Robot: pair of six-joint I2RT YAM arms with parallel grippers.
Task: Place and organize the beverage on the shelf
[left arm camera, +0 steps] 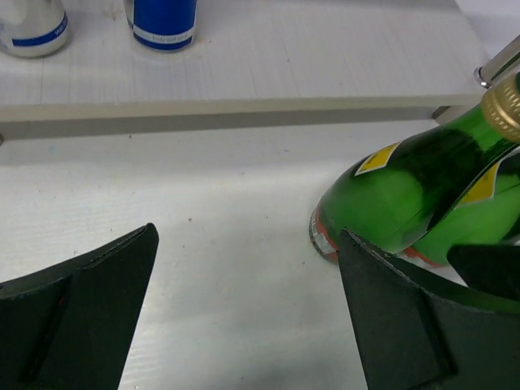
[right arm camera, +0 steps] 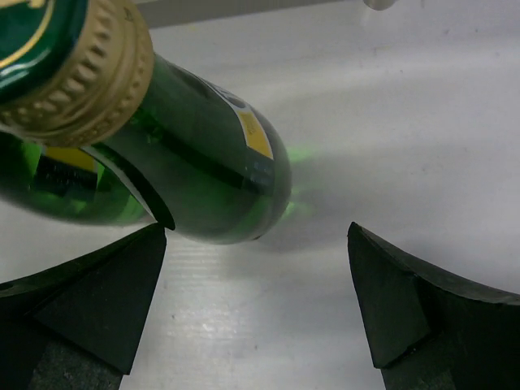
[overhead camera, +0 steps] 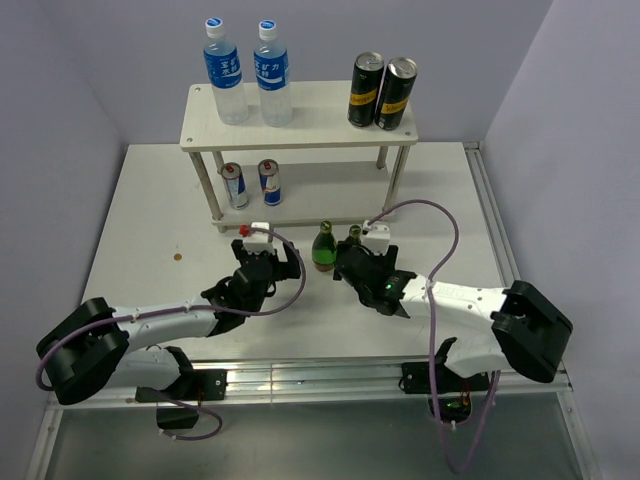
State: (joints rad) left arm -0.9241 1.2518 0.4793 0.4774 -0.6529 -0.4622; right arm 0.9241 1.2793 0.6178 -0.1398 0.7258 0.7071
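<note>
One open finger points at the gap separating the green bottles [right arm camera: 136, 188]. My right gripper should keep going in until the nearer bottle [right arm camera: 218, 162] is between its fingers.
The shelf [overhead camera: 300, 112] stands at the back of the table. Its top board holds two water bottles [overhead camera: 247, 72] and two black-and-gold cans [overhead camera: 381, 92]. Its lower board [left arm camera: 268, 57] holds two small blue-and-silver cans [overhead camera: 251, 183]. Two green glass bottles with gold caps stand upright on the table in front of it, one on the left [overhead camera: 323, 249] and one on the right [overhead camera: 353, 241]. My left gripper [overhead camera: 283, 262] is open and empty just left of them; a bottle [left arm camera: 398, 195] sits beyond its right finger [left arm camera: 406, 325]. My right gripper [overhead camera: 347, 266] is open and empty, with a bottle [right arm camera: 203, 154] ahead and left of the gap.
The shelf's front legs [overhead camera: 210, 200] stand close behind the bottles. Purple cables [overhead camera: 440, 215] loop over the right arm. A small brown spot [overhead camera: 176, 258] marks the table at left. Grey walls close in the table on three sides.
</note>
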